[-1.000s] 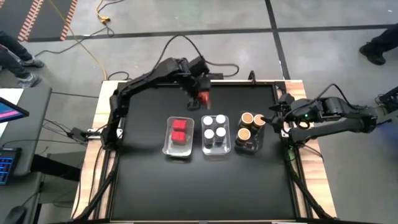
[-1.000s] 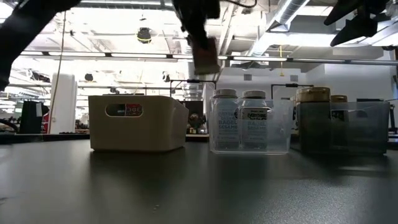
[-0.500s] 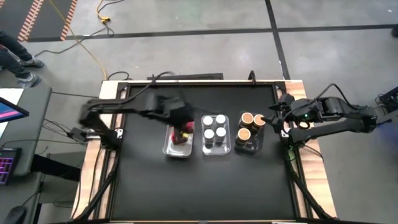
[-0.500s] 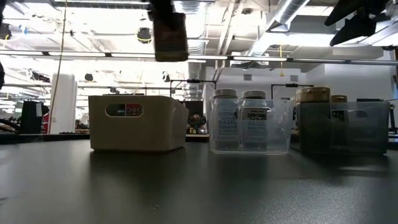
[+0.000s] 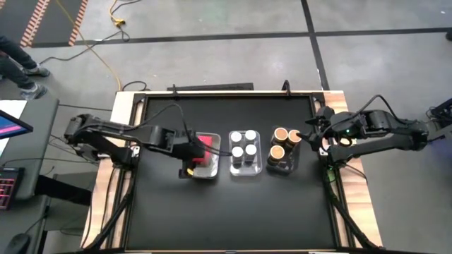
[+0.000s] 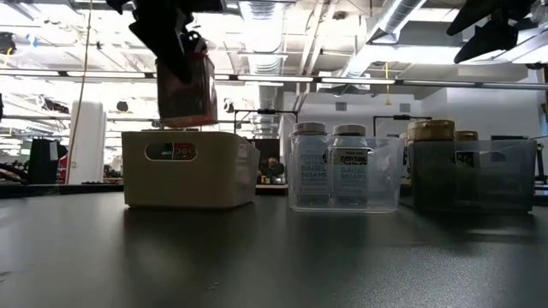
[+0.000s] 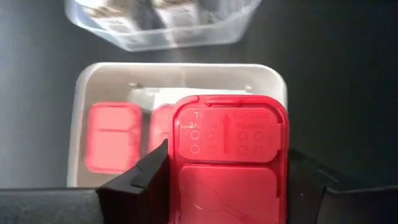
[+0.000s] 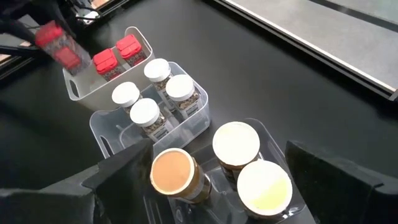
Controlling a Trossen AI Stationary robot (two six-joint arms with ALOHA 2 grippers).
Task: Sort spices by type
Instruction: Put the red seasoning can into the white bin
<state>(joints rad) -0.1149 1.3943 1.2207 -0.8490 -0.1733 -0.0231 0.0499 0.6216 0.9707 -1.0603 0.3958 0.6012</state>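
Note:
My left gripper should keep going down until the red box [image 8: 64,48] stands inside the matching boxes' tray, and then let go. The red box is lid up over the empty end [image 8: 85,83] of that tray.
My left gripper [image 7: 227,186] is shut on a red cube-like box [image 7: 227,158] and hangs over the left tray [image 5: 201,171]. That tray holds two more red boxes [image 7: 115,137]. The middle tray holds several white-lidded jars [image 5: 244,149], and the right tray holds tan and brown-lidded jars [image 5: 282,147]. My right gripper [image 8: 219,149] is open, hovering above the far right side of the right tray, and touches nothing. In the low view the held red box [image 6: 184,85] hangs above the left tray [image 6: 188,167]. My left gripper pinches the red box by two opposite side walls [image 7: 171,186], one finger [image 7: 140,180] on each side, with the lid facing the wrist camera. The fingers come from above, pointing down. The box is lifted clear, about upright, above the left tray's near part.
The three trays stand in a row at the table's middle [image 5: 244,164]. Bare black table [image 5: 233,212] lies near and far of them. The right arm [image 5: 381,134] reaches in over the right edge. A person's feet [image 5: 21,63] show on the floor at left.
My left gripper, shut on the red box throughout, has swung from the far middle of the table toward the near and left, ending over the left tray; the arm's elbow has swept out to the left. The box has come lower toward the tray.

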